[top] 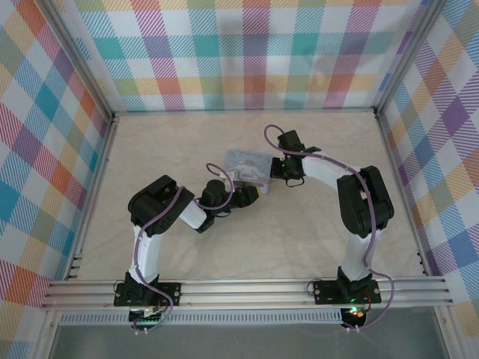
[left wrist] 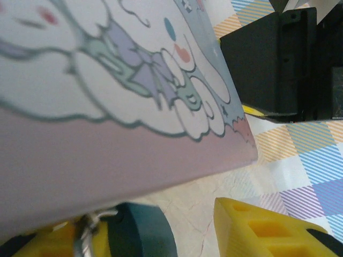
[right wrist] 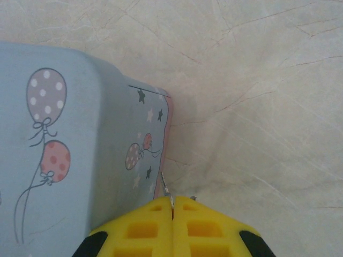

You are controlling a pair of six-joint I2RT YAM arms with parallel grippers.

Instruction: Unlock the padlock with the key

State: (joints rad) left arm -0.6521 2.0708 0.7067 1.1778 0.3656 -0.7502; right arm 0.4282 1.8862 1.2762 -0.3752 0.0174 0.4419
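My left gripper is open, with the teal padlock [left wrist: 140, 229] sitting crooked against one of its fingers. I should centre those fingers and close them tight on the padlock's body [left wrist: 144, 235] before I bring the key.
A pastel box [top: 251, 163] printed with cartoons and balloons lies mid-table. In the left wrist view, a dark teal padlock [left wrist: 142, 230] with a metal shackle [left wrist: 88, 225] hangs at the box's pink edge [left wrist: 107, 166]. It rests against the left finger of my left gripper [left wrist: 144, 227], and bare table shows between it and the other finger [left wrist: 262, 230], so the jaws stand open. My right gripper [right wrist: 172, 201] is shut on the key [right wrist: 167, 188], whose thin blade pokes out edge-on beside the box's corner [right wrist: 155, 134]. From above, the left gripper [top: 245, 196] is at the box's near side and the right gripper [top: 286, 172] at its right side.
Checked walls enclose the marbled table [top: 314, 239] on three sides. The right arm's black wrist [left wrist: 284, 59] hangs close beyond the box in the left wrist view. Open floor lies right of the box [right wrist: 268, 107].
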